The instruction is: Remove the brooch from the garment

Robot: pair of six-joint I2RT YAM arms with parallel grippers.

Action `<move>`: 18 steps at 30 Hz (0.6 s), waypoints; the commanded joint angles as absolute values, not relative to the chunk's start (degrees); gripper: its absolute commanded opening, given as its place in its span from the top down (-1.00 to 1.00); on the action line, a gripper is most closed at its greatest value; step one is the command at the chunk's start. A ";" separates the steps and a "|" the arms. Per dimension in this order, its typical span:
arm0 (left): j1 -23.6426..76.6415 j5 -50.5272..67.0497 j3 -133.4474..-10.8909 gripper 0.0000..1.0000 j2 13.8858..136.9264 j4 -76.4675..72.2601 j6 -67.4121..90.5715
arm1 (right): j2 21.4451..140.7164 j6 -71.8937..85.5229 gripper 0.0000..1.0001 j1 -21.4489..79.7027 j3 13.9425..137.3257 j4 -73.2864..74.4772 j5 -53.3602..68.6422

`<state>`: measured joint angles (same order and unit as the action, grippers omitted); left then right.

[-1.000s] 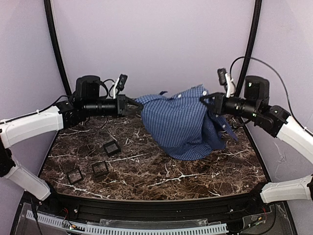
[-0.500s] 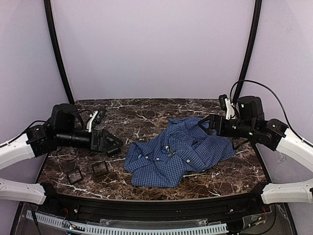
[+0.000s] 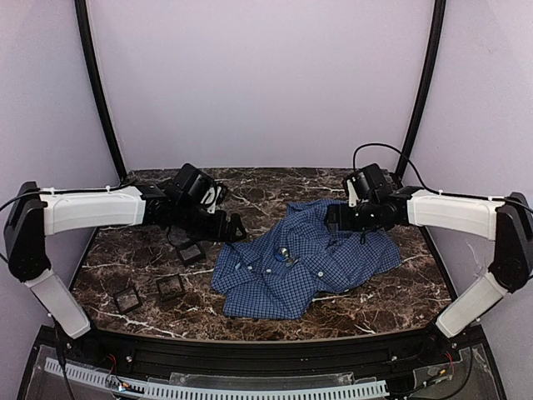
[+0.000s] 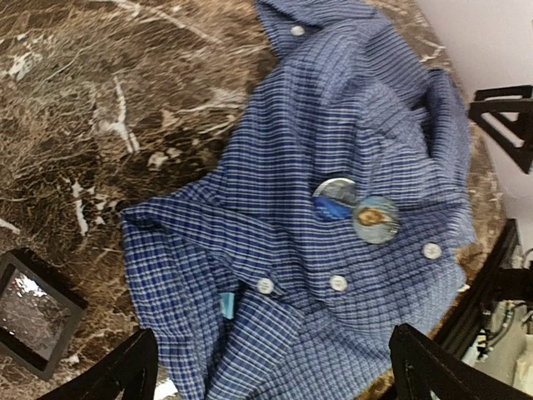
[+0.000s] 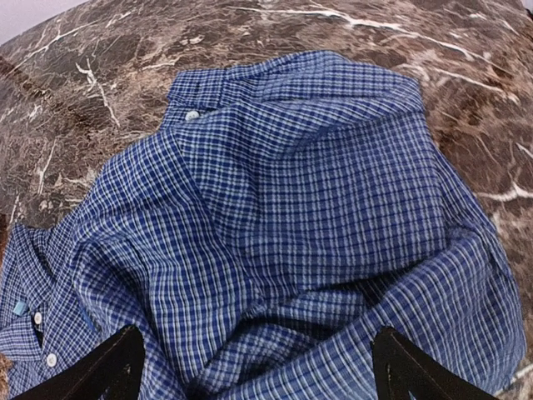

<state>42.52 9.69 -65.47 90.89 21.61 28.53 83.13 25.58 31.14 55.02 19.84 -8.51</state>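
Note:
The cloth is bunched up by loose folds, so the garment will spread out flatter and take the brooches with it when my grippers pull its edges.
The garment, a blue-and-white checked shirt, lies crumpled on the marble table. Two round brooches sit side by side on its front, a blue one and a pale one with a brown middle. From the top view they show as small shiny discs. My left gripper hovers open at the shirt's left edge, and its wrist view has checked cloth and white buttons between the fingers. My right gripper is open over the shirt's right part, above folded cloth. Neither holds anything.
Three small black square trays lie left of the shirt; one shows in the left wrist view. Walls and black posts close in the back and sides.
A second ago both grippers held the shirt up in the air. They opened, the shirt fell flat onto the table, and both arms came down and inward over it.

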 commanded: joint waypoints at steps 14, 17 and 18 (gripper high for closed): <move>41.93 -5.36 -76.36 -0.72 109.10 26.30 23.05 | 113.15 22.93 -0.78 27.47 77.95 9.31 -1.90; 41.93 -4.97 -76.78 -0.64 110.21 25.43 23.09 | 116.71 24.22 -0.71 27.32 81.05 10.44 -4.24; 41.93 -4.65 -76.89 -0.62 110.70 25.37 23.10 | 117.84 24.67 -0.67 27.31 82.06 10.74 -4.87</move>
<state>42.26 -4.19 -75.07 109.69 25.71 23.94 114.34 22.39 27.70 78.24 10.83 -2.57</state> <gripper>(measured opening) 0.830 0.863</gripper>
